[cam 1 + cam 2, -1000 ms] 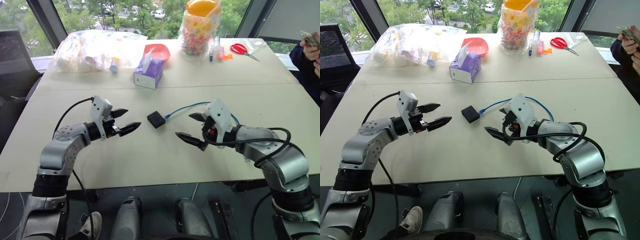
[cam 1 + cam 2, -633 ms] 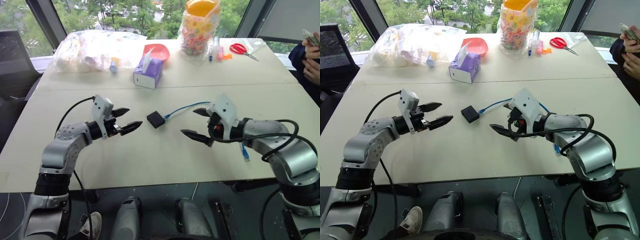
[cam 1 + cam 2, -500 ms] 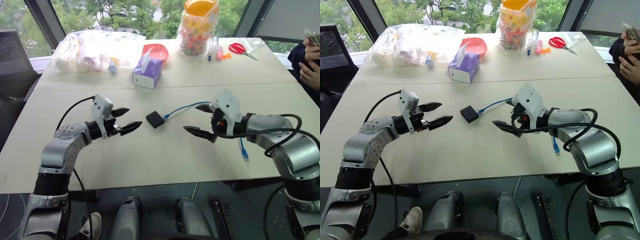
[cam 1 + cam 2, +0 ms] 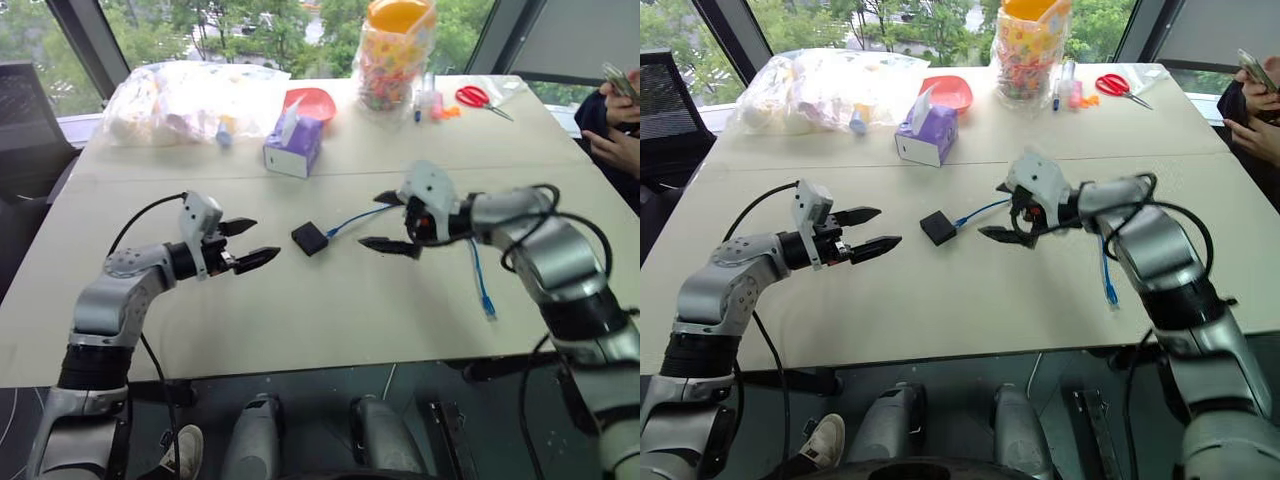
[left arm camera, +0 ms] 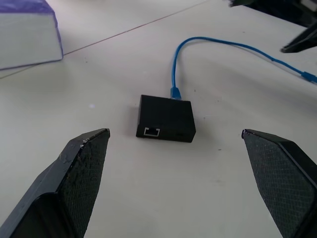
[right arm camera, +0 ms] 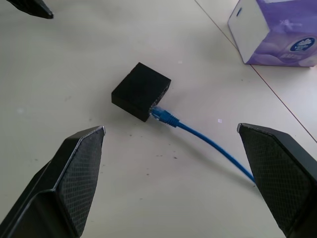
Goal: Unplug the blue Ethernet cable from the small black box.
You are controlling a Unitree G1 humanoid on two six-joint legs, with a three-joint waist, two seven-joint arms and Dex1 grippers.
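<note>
The blue Ethernet cable (image 4: 362, 216) should stay attached and come up with the small black box when I lift the box, because its plug (image 4: 332, 232) is inside the box's side.
The small black box (image 4: 310, 238) lies flat on the beige table (image 4: 300, 320), between my two grippers. The blue Ethernet cable (image 4: 355, 216) is plugged into the side of the box (image 6: 141, 91) that faces my right gripper. From there the cable (image 6: 208, 141) runs right, passes under the right gripper and ends loose near the table's front edge (image 4: 488, 305). My left gripper (image 4: 258, 240) hovers open just left of the box, which shows an empty port (image 5: 152, 131) on that side. My right gripper (image 4: 372, 220) is open above the cable, a short way right of the plug.
A purple tissue box (image 4: 294, 145) stands behind the black box. Further back are a red bowl (image 4: 312, 100), a filled plastic bag (image 4: 190, 95), a jar of colourful items (image 4: 398, 55) and red scissors (image 4: 480, 97). A person's hands (image 4: 615, 110) show at the right edge.
My right gripper has moved forward and left towards the box, rolling at the wrist, and now hangs over the cable. The left gripper has stayed where it was.
</note>
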